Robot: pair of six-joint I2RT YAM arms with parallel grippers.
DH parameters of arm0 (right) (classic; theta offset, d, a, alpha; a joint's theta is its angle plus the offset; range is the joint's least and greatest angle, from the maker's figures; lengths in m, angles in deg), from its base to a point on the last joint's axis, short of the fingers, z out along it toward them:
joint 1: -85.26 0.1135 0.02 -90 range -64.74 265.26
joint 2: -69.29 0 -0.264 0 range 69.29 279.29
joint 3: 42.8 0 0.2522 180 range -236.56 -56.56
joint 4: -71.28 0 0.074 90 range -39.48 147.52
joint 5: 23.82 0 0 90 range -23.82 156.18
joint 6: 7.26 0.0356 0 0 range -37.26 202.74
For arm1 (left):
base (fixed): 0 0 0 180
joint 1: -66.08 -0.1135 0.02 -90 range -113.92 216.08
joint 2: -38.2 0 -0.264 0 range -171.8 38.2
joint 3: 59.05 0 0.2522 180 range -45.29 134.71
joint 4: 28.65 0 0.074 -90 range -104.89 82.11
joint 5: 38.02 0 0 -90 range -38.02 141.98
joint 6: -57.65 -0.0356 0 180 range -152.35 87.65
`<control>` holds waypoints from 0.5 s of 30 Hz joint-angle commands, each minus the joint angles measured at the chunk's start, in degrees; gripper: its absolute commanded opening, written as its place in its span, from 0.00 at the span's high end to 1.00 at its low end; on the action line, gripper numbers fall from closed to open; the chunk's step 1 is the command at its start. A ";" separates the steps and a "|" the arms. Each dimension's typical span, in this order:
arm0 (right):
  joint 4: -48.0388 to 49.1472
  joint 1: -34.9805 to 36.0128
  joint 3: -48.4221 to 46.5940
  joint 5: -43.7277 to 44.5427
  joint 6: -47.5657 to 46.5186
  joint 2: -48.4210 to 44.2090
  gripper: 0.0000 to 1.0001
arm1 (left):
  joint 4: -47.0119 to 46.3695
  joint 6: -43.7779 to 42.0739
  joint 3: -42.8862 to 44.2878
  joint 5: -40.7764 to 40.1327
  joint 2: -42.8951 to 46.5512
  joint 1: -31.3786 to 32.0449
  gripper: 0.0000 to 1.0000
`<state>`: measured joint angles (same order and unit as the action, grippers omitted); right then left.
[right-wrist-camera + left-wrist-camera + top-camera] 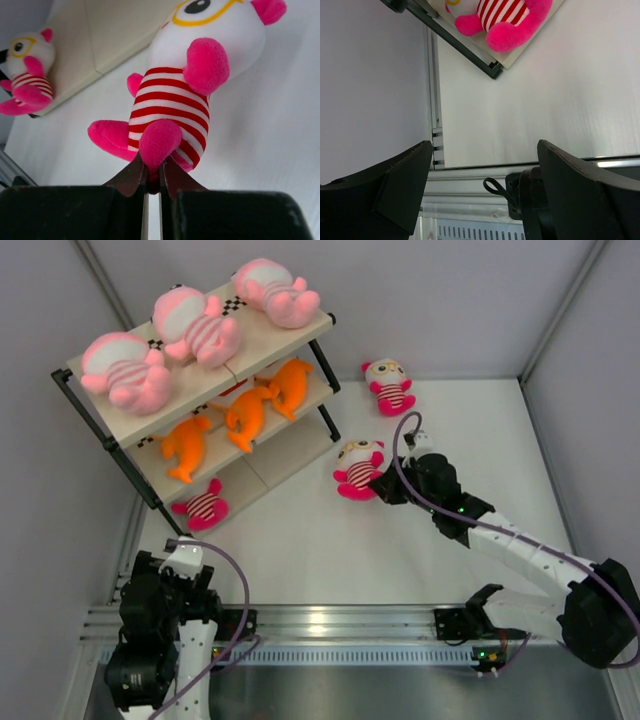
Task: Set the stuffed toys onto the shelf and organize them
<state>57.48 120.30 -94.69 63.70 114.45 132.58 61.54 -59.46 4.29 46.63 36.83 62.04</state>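
My right gripper should now move inward, with the held doll's head point(357, 453) going first toward the free bottom board point(262, 466), and let go next to the striped doll lying there.
The shelf point(290, 345) stands at the back left. Three pale pink toys point(195, 325) lie on its top board and three orange fish toys point(245, 415) on the middle board. One magenta striped doll point(203, 506) lies on the bottom board; it also shows in the left wrist view point(502, 17) and in the right wrist view point(27, 75). My right gripper point(382, 486) is shut on a foot of a second striped doll point(357, 468), seen close in the right wrist view point(175, 105). A third striped doll point(389, 385) lies on the table at the back. My left gripper point(485, 175) is open and empty near its base.
Grey walls close in the white table on the left, back and right. An aluminium rail point(330, 620) runs along the near edge between the arm bases. The right arm's cable point(405, 455) loops above its wrist.
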 commanded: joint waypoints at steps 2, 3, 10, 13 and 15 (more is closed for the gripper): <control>12.76 5.45 -5.28 0.37 2.66 7.62 1.00 | -8.21 -0.13 0.86 1.47 -0.21 -1.06 0.08; 15.13 6.51 -6.51 0.63 2.92 11.12 1.00 | -8.92 -0.39 1.21 1.82 -0.30 -1.07 0.08; 26.46 13.29 -17.67 -1.38 2.57 25.03 1.00 | -11.29 0.83 -0.18 8.33 0.22 -1.15 0.08; 29.82 13.64 -20.13 -3.31 3.45 30.04 1.00 | -13.92 1.97 -2.20 7.02 0.05 -1.33 0.08; 29.13 13.73 -22.07 -5.34 2.67 32.33 1.00 | -15.77 2.50 -3.44 6.22 0.14 -1.50 0.08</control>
<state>78.71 133.61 -112.09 61.23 117.07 163.00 52.14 -58.76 2.32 52.60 36.81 61.21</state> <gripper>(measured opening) 0.044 0.921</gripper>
